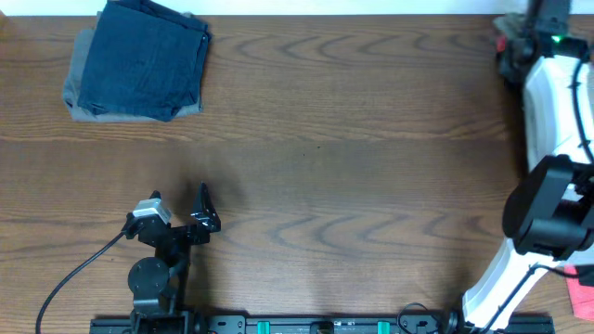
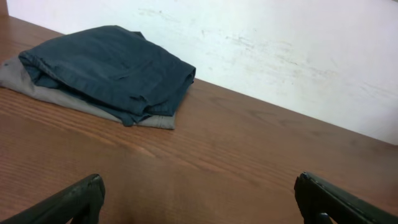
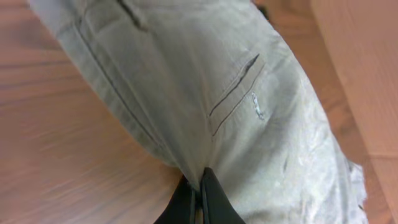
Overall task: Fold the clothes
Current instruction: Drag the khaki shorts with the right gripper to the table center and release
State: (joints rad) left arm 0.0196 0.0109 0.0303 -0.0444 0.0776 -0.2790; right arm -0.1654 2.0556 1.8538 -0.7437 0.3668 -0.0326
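The khaki shorts are held by my right gripper near the welt pocket (image 3: 236, 94), and the table's middle (image 1: 306, 167) is clear. My right gripper keeps pulling them there until they lie spread out.
Light khaki shorts (image 3: 205, 93) with a welt pocket fill the right wrist view, hanging over the wooden table. My right gripper (image 3: 200, 180) is shut on a pinched fold of them. In the overhead view this pale cloth (image 1: 552, 102) shows at the far right edge beside the right arm (image 1: 548, 209). A folded navy denim piece (image 1: 144, 56) lies on a grey piece (image 1: 82, 79) at the back left; both also show in the left wrist view, the navy piece (image 2: 112, 65) on the grey piece (image 2: 43, 93). My left gripper (image 1: 200, 211) is open and empty, low over bare table (image 2: 199, 199).
A red piece (image 1: 583, 299) shows at the front right corner. A white wall (image 2: 298, 50) runs behind the table's far edge. The left arm's base and cable (image 1: 153, 278) sit at the front edge.
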